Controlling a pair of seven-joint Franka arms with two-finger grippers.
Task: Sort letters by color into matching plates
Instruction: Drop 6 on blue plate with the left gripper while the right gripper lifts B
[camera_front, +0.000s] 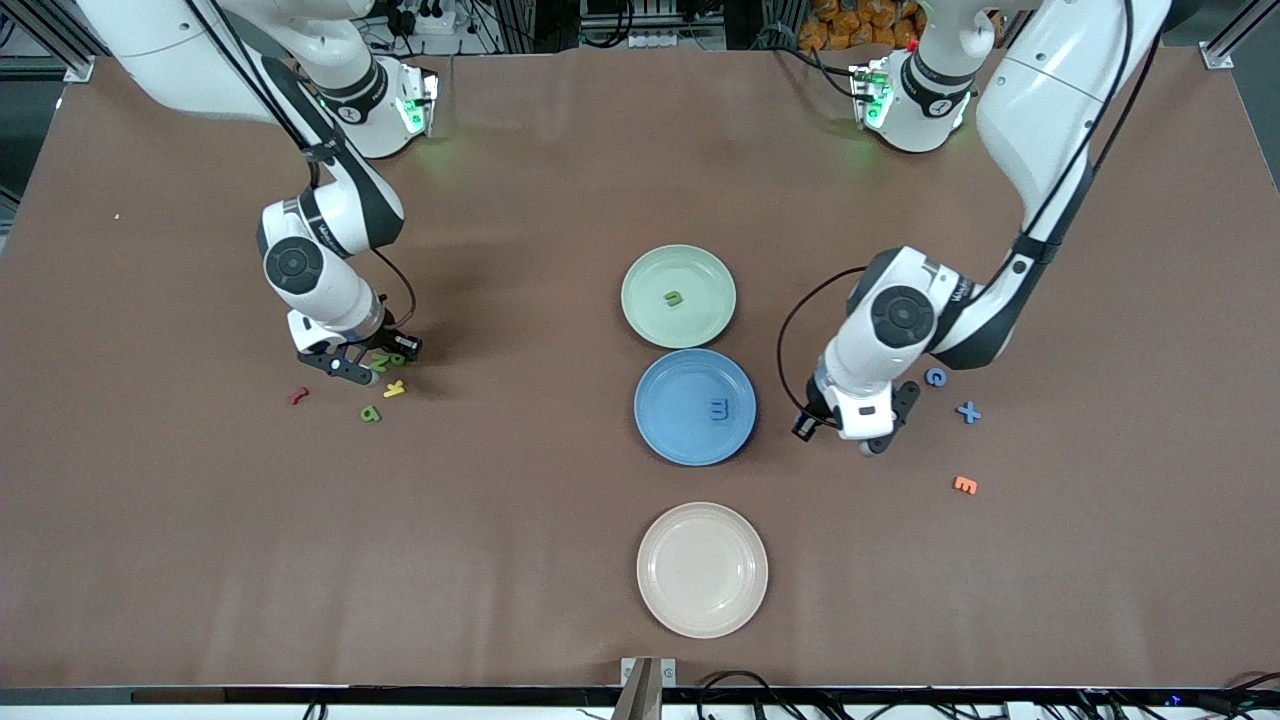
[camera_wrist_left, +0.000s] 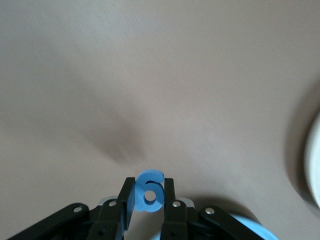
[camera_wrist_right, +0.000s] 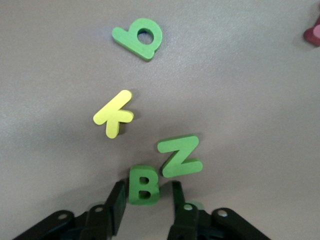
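The blue plate has open room past its blue letter, so my left gripper should keep carrying the blue 6 until it hangs over that room, then release.
My left gripper is shut on a blue 6. In the front view the left gripper hangs over bare table beside the blue plate, which holds one blue letter. The pale green plate holds one green letter. Blue O and blue X lie toward the left arm's end. My right gripper stands open around a green B, with a gap on one side only. Green Z touches the B. A further green letter lies apart.
A yellow K lies among the green letters, a red piece farther toward the right arm's end. An orange piece lies near the blue X. A cream plate sits nearest the front camera.
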